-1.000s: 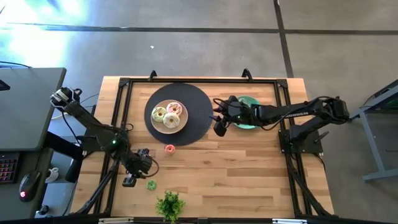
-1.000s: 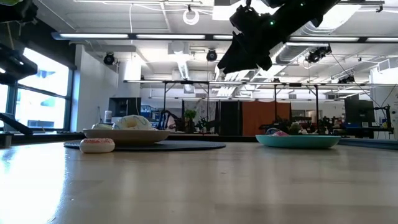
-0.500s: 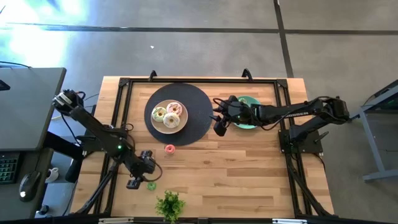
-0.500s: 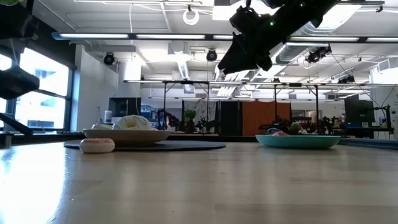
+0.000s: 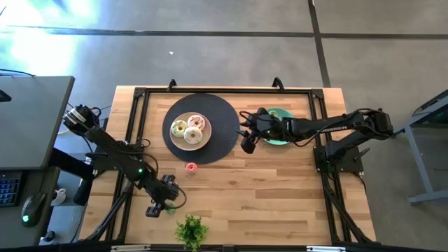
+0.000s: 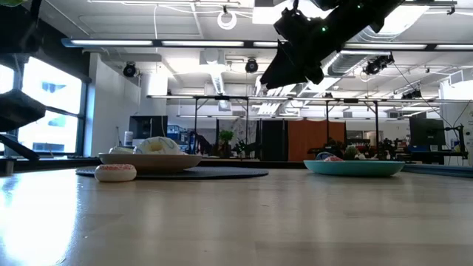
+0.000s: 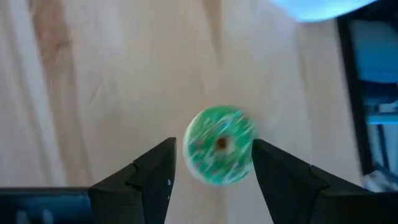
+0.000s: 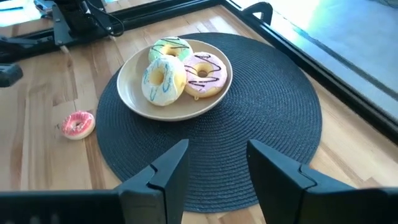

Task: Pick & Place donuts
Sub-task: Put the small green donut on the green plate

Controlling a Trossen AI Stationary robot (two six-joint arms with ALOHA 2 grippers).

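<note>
The green donut (image 5: 171, 210) sits by the plant, a long way from the teal plate (image 6: 353, 168), so next my left gripper lifts it and passes it to my right gripper.
A small green donut (image 7: 219, 153) lies flat on the wood near the table's near edge (image 5: 171, 208). My left gripper (image 7: 214, 168) (image 5: 166, 203) is open above it, pointing down, one finger on each side with a gap to the ring. A small pink donut (image 5: 190, 167) (image 8: 78, 124) lies by the dark mat's near rim. Three larger iced donuts (image 8: 177, 68) rest on the beige plate (image 5: 187, 145). My right gripper (image 8: 214, 168) (image 5: 246, 145) is open and hovers over the mat's right edge.
The beige plate sits on a round dark woven mat (image 5: 224, 122). A teal plate (image 5: 281, 139) lies under my right arm and holds small items, partly hidden. A leafy plant (image 5: 191, 229) stands at the near edge, close to the green donut. Bare wood spans the table's near right.
My left gripper has moved toward the table's near edge and a little to the right, coming over the small green donut. The right arm and all donuts have stayed where they were.
</note>
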